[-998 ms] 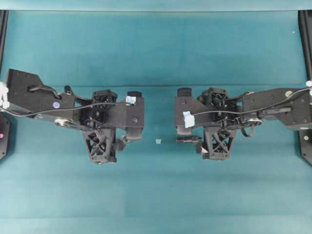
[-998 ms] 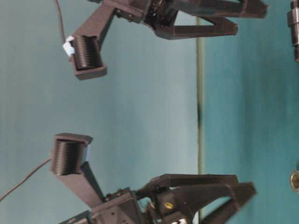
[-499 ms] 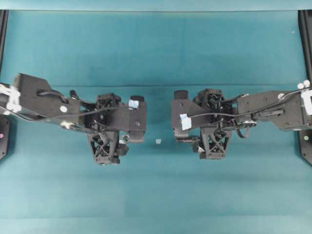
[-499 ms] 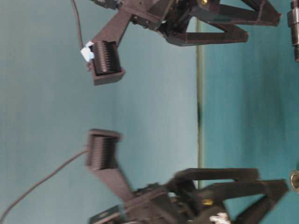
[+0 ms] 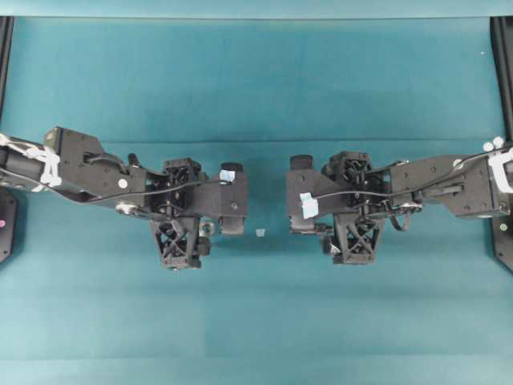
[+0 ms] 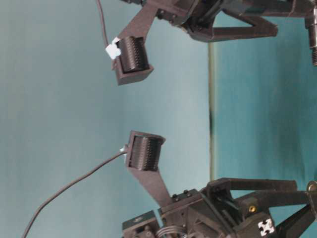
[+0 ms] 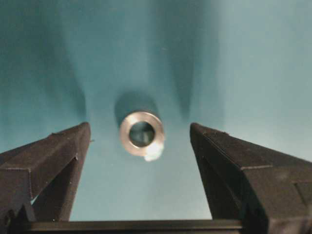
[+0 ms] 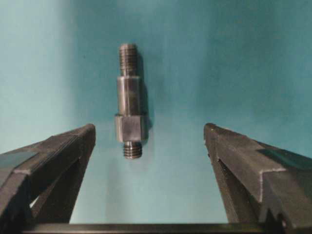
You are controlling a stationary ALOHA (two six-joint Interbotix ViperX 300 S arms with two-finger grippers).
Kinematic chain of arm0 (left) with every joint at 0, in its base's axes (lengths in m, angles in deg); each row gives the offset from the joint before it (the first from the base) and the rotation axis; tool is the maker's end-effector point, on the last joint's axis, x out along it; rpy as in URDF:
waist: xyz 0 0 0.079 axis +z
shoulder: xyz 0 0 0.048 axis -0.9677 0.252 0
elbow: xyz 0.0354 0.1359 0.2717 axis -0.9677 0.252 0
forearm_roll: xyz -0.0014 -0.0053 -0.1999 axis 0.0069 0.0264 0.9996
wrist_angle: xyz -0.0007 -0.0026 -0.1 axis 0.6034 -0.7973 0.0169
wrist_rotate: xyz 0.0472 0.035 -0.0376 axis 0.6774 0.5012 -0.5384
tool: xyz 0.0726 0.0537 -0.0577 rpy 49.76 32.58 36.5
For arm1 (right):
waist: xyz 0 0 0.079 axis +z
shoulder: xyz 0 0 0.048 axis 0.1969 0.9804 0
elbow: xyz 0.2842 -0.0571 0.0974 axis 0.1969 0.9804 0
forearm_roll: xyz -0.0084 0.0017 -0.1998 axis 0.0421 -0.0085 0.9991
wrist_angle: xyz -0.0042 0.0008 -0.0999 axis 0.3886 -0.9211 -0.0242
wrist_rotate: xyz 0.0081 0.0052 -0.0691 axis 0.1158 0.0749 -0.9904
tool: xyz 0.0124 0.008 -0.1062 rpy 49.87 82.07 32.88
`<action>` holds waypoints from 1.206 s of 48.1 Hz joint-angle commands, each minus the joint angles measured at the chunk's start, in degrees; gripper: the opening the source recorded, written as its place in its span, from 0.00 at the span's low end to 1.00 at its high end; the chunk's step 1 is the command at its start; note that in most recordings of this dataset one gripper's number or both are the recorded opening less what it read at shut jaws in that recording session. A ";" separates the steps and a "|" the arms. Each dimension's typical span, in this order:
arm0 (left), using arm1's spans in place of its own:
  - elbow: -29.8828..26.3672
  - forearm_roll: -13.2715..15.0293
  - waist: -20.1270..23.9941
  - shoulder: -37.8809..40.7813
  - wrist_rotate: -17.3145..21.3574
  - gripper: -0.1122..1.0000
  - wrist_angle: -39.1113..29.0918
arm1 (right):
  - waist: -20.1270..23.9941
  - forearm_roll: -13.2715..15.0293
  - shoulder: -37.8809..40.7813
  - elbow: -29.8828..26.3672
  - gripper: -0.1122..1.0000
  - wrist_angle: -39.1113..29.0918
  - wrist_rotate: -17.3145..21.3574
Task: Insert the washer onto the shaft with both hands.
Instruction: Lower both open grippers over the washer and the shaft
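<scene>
A pale scrap (image 7: 155, 151) sticks out from under the washer's rim (image 5: 208, 228), so the washer will come up cleanly and leave the scrap behind when the robot lifts it.
The washer (image 7: 142, 134), a small silvery ring with a pale scrap at its rim, lies flat on the teal table. My left gripper (image 7: 140, 127) hangs open above it, one dark finger on each side and neither touching. In the overhead view the washer (image 5: 206, 229) peeks out beside the left gripper (image 5: 183, 204). The shaft (image 8: 129, 114), a stepped dark grey rod threaded at both ends, lies on the table. It sits just ahead of my open right gripper (image 8: 150, 127), nearer the left finger. From table level, the shaft (image 6: 313, 34) and washer (image 6: 312, 186) show at the right edge.
A tiny pale scrap (image 5: 260, 233) lies on the table between the two arms. Black frame rails run along the left (image 5: 5, 48) and right (image 5: 503, 48) edges. Teal cloth covers the table in front of and behind the arms.
The left arm has reached slightly inward, and both arms have come down closer to the table over the washer and the shaft. Both grippers have stayed open.
</scene>
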 commanded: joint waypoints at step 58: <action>1.05 -0.18 0.09 0.26 -0.53 0.86 1.67 | 0.88 -0.18 4.66 -1.58 0.94 1.76 0.62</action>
